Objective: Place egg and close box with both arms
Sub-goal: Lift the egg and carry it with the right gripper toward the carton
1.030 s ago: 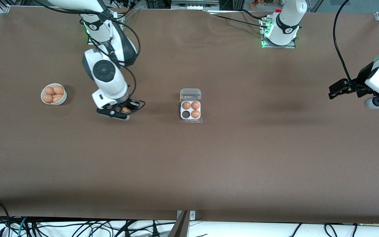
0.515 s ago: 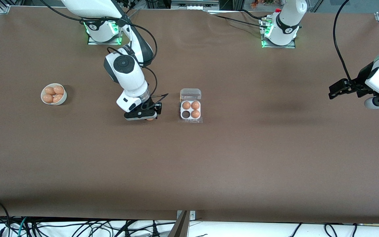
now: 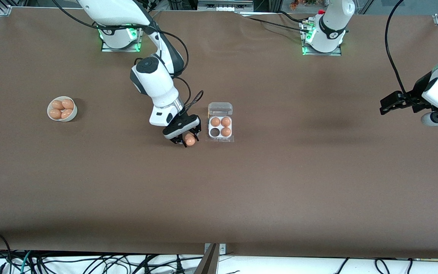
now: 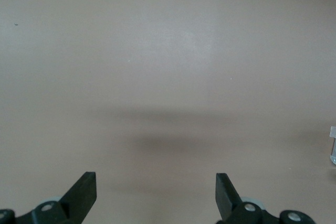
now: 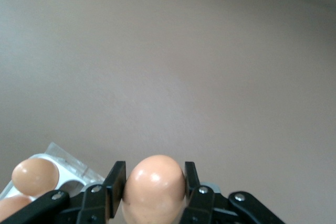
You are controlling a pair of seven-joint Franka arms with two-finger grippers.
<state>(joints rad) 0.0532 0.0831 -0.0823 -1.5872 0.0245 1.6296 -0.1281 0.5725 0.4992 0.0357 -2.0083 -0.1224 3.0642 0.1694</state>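
My right gripper should turn its wrist to the box before it lowers the egg into the dark cell (image 3: pixel 215 132), because it is pointing past the box with the egg (image 3: pixel 190 139).
My right gripper (image 3: pixel 188 140) is shut on the orange-brown egg (image 3: pixel 190 140), held in the air just beside the box (image 3: pixel 220 137) toward the right arm's end. In the right wrist view the egg (image 5: pixel 154 184) sits squeezed between both black fingers (image 5: pixel 114 188), with the box's white tray (image 5: pixel 52 154) at the frame's edge. The box lies mid-table with its clear lid (image 3: pixel 220 108) folded open. Three cells hold brown eggs and one cell (image 3: pixel 215 132) is dark and bare. My left gripper (image 3: pixel 389 103) waits open at the left arm's end, its fingers (image 4: pixel 84 191) wide apart over bare table.
A round white bowl (image 3: pixel 62 109) with several brown eggs stands toward the right arm's end of the table. Black cables hang along the table edge nearest the front camera. The brown tabletop stretches wide around the box.
My right arm has swung from near the bowl toward the box, carrying the egg. The left arm has not moved.
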